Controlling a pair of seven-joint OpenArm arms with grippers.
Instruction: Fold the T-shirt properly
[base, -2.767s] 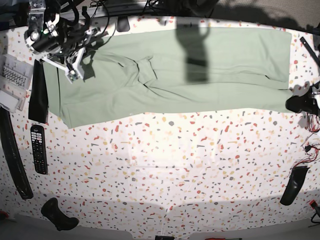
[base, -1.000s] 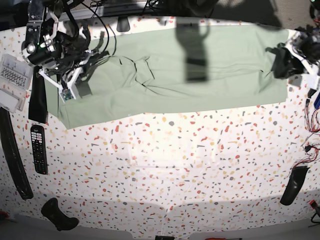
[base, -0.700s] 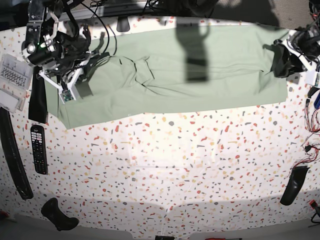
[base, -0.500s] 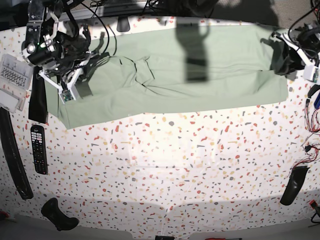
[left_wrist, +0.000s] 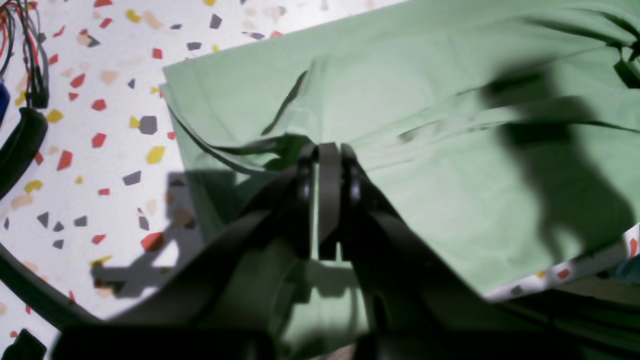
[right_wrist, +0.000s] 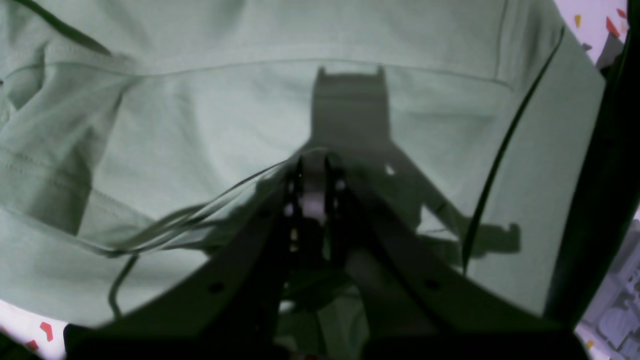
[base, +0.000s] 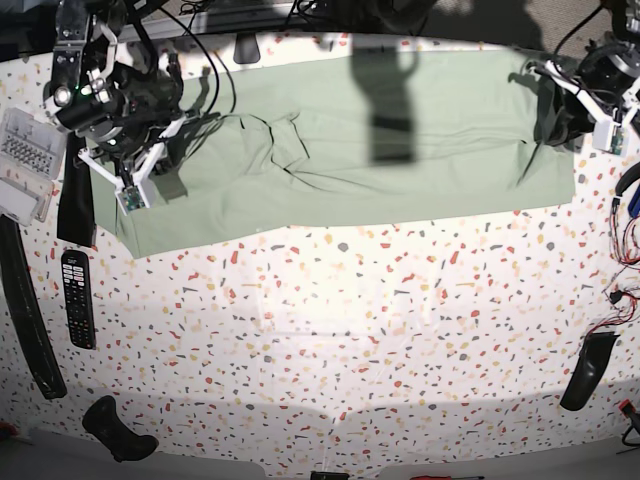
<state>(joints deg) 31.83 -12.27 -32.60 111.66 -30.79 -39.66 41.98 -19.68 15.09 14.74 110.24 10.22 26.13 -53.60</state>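
Next, I pull the raised fold (base: 529, 164) under my left gripper back toward my base and lay it flat, since it buckles short of the T-shirt's far edge (base: 548, 208).
The pale green T-shirt (base: 400, 140) lies as a long band across the far side of the table, creased near its left middle. My left gripper (base: 555, 125) is at the shirt's right end. In the left wrist view the left gripper (left_wrist: 327, 152) is shut, pinching a raised fold of the T-shirt (left_wrist: 450, 150) near its corner. Over the shirt's left end is my right gripper (base: 160, 168). The right wrist view shows the right gripper (right_wrist: 312, 167) shut on a lifted edge of the T-shirt (right_wrist: 210, 115).
A black remote (base: 78, 298) and a clear plastic box (base: 25, 160) lie at the left edge, with dark straps (base: 25, 310) beside them. Black pieces sit at the front left (base: 118, 430) and right (base: 588, 370). Loose wires (base: 625, 290) trail at the right edge.
My left gripper has moved back and slightly to the left at the shirt's right end, drawing the cloth up there. The right gripper has stayed over the left end, shifting a short way across it.
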